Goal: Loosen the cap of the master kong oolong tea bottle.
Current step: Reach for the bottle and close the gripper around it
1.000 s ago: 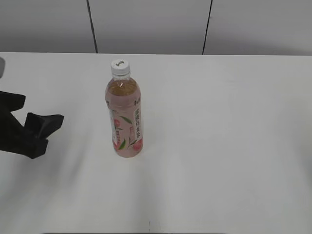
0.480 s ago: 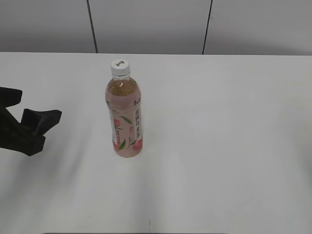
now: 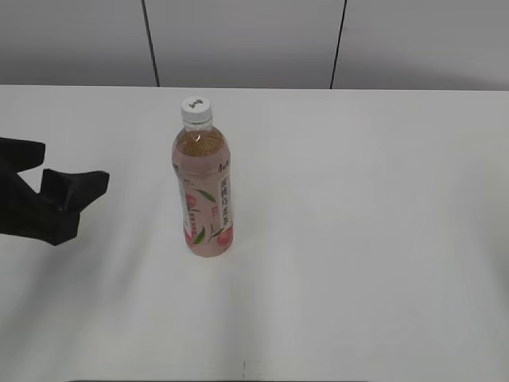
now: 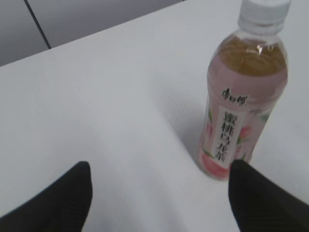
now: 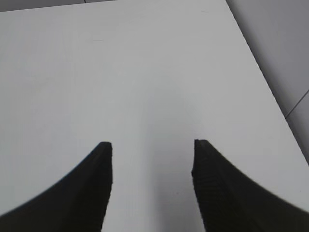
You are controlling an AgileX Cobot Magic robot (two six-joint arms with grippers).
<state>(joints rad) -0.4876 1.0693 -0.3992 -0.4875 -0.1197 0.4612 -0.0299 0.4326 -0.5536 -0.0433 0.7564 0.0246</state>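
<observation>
Next, I turn my left gripper square to the bottle [image 4: 244,104], since the bottle stands in line with one of that gripper's fingers, before closing round its body [image 3: 203,189].
The master kong oolong tea bottle [image 3: 204,199] stands upright on the white table, left of the middle, with its pink peach label facing me. Its white cap [image 3: 196,108] is on top. It also shows in the left wrist view [image 4: 241,101], with the cap [image 4: 263,12] at the top edge. My left gripper [image 3: 71,171] is open and empty at the left edge, well apart from the bottle; in its wrist view [image 4: 159,169] the bottle stands ahead and to the right. My right gripper [image 5: 152,145] is open and empty over bare table; it is out of the exterior view.
The white table [image 3: 358,239] spreads all round the bottle. A grey panelled wall [image 3: 238,40] runs along the back edge. In the right wrist view the table's right edge [image 5: 260,72] runs close by, with the grey panelled wall beyond.
My left gripper drew back to the left and then came a little to the right and up again. The bottle has not moved.
</observation>
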